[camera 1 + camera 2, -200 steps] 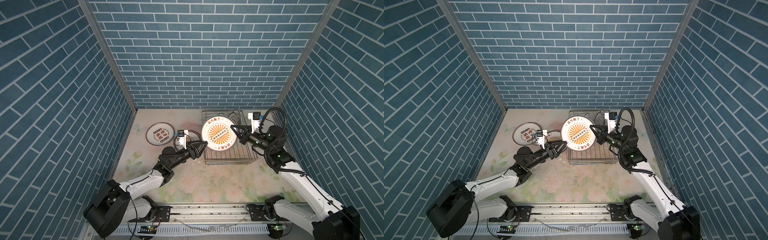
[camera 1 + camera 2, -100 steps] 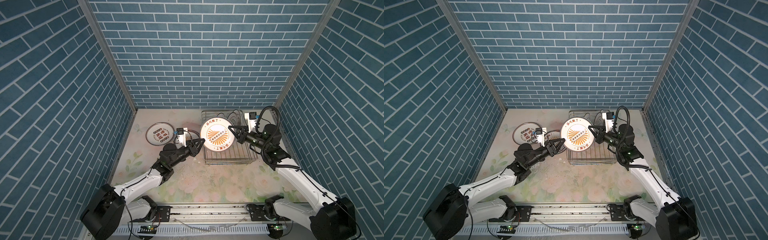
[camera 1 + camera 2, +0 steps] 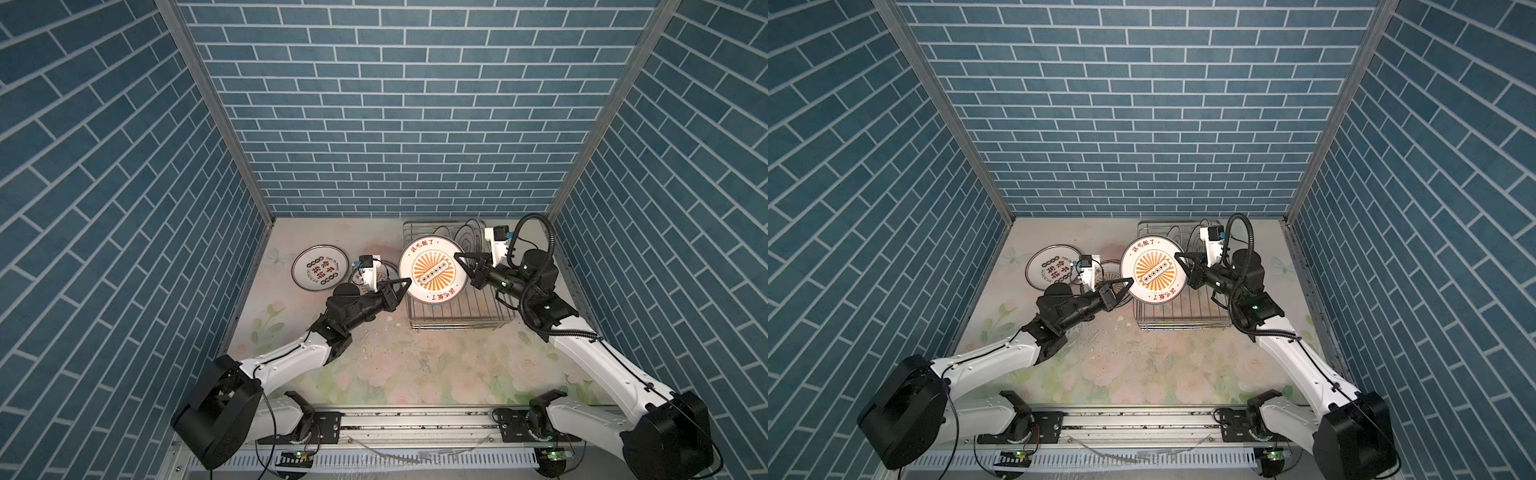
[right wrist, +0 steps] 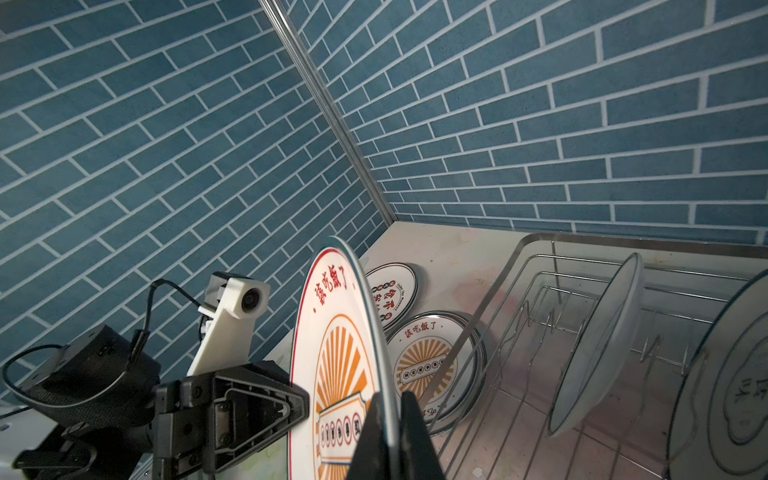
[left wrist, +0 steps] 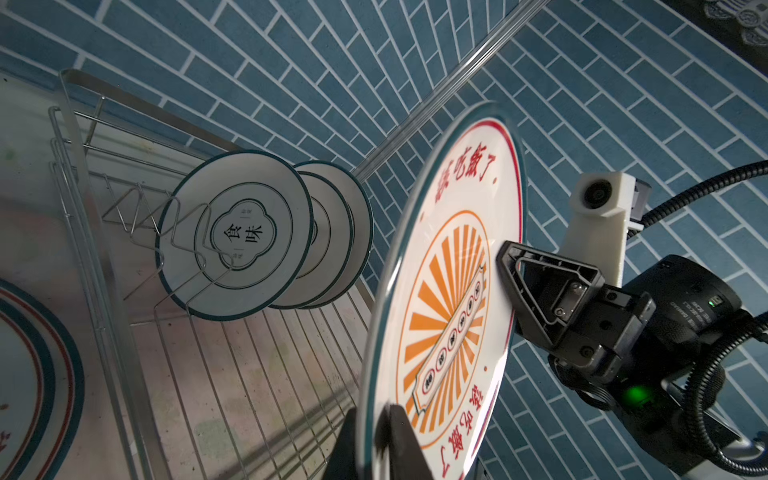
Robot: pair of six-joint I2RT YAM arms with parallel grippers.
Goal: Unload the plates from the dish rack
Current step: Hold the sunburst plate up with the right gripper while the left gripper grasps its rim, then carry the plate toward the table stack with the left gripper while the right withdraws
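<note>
I should open my right gripper and move it back, since both grippers are on the sunburst plate's opposite rims (image 3: 458, 268). Then my left gripper will put the plate on the sunburst stack (image 4: 430, 361).
A white plate with an orange sunburst (image 3: 430, 270) (image 3: 1152, 270) stands on edge in the air over the left end of the silver wire dish rack (image 3: 461, 320) (image 3: 1183, 321). My left gripper (image 3: 405, 284) (image 5: 374, 415) is shut on its left rim, one finger on each face. On the opposite rim my right gripper (image 3: 459, 259) (image 4: 388, 399) is shut on the same plate (image 4: 336, 357). Three plates stand upright among the prongs at the rack's far end.
Plates lie flat on the flowered table left of the rack: one with red-black characters (image 3: 319, 272) (image 4: 390, 295) and a stack with a sunburst one (image 4: 432, 365) on top, partly under my left wrist. Blue brick walls close in on three sides.
My left gripper has reached right to the sunburst plate's rim and closed on it. The right gripper, still shut on the plate, carried it slightly left.
</note>
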